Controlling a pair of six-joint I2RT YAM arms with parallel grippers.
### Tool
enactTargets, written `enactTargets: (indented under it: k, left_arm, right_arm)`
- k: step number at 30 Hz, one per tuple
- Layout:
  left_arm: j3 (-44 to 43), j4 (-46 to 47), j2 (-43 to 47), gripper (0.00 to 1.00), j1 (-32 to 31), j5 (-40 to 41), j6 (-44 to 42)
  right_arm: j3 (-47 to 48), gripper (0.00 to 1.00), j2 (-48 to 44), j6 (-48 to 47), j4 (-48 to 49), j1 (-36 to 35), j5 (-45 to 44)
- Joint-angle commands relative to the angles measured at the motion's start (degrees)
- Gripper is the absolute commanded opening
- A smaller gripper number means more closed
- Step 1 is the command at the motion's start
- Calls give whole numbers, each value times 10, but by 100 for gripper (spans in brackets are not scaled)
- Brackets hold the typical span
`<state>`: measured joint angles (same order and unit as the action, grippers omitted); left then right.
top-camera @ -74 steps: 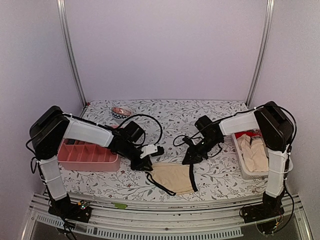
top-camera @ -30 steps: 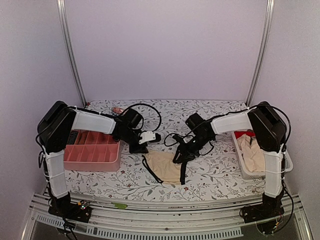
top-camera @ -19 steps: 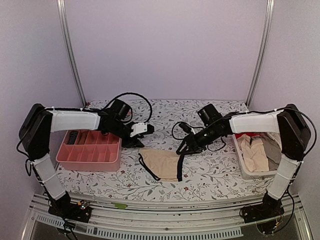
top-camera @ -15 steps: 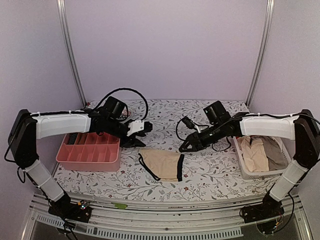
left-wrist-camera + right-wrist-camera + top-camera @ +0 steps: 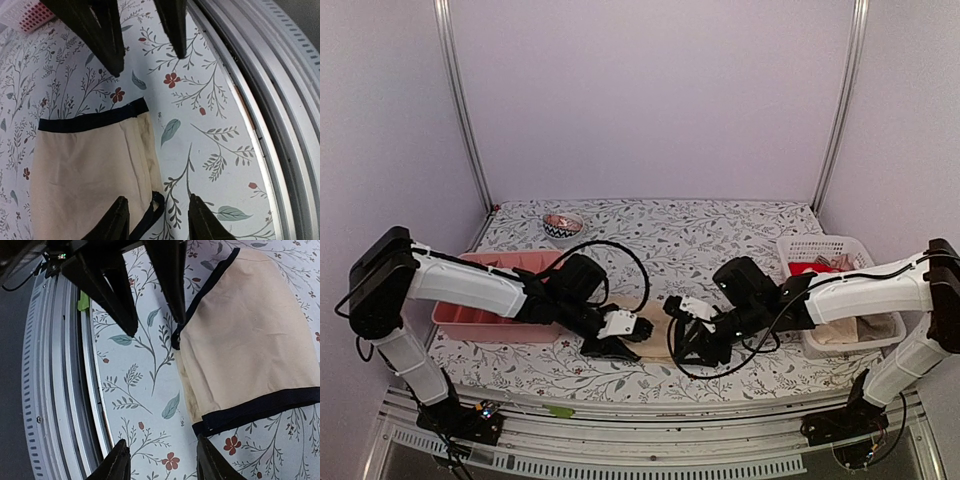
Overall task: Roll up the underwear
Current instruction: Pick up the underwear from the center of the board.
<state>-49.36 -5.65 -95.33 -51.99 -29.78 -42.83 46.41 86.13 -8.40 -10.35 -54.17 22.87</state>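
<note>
My right gripper should move outward because my grippers crowd the underwear's near edge [image 5: 189,395]. My left gripper should fold that edge over next to the black loop [image 5: 180,360] meanwhile.
One beige underwear with black trim lies flat on the flowered table near the front edge, mostly hidden between the two grippers in the top view [image 5: 656,336]. It shows in the left wrist view [image 5: 85,175] and the right wrist view [image 5: 255,340]. My left gripper [image 5: 617,346] [image 5: 157,222] is open and low, its fingers either side of the garment's near corner and black loop. My right gripper [image 5: 686,346] [image 5: 162,465] is open and low, facing the left one, its fingers just short of the garment's other near corner. Neither holds anything.
A pink divided tray [image 5: 470,262] stands at the left behind my left arm. A white basket [image 5: 825,248] stands at the right, partly under my right arm. A small bowl [image 5: 562,226] sits at the back left. The metal front rail [image 5: 280,100] [image 5: 55,365] runs close to both grippers.
Both arms have pulled back from the far side of the underwear and moved above its near edge, close to the front rail, facing each other. The underwear lies flat.
</note>
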Motion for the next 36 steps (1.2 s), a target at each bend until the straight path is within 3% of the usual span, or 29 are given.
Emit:
enactTargets:
  k: [1,11,23,27,32,36]
  left_arm:
    - [5,64,-41,40,-28,49,-6]
    - [37,100,-44,39,-36,67,-25]
    - [8,102,-93,34,-44,112,-31]
    - [13,96,-101,28,-46,119,-51]
    - [3,43,-102,2,-47,99,-73]
    - [6,-13,-72,0,-47,47,-98]
  right_arm:
    - [-23,45,12,-39,66,-20,-54]
    - [-83,49,23,-135,163,-49,-139]
    - [-104,48,-44,-93,147,-48,-177]
    - [-112,48,-69,-70,142,-46,-190]
    - [-123,45,-110,-42,137,-32,-201]
    - [-116,40,-136,-27,131,-14,-198]
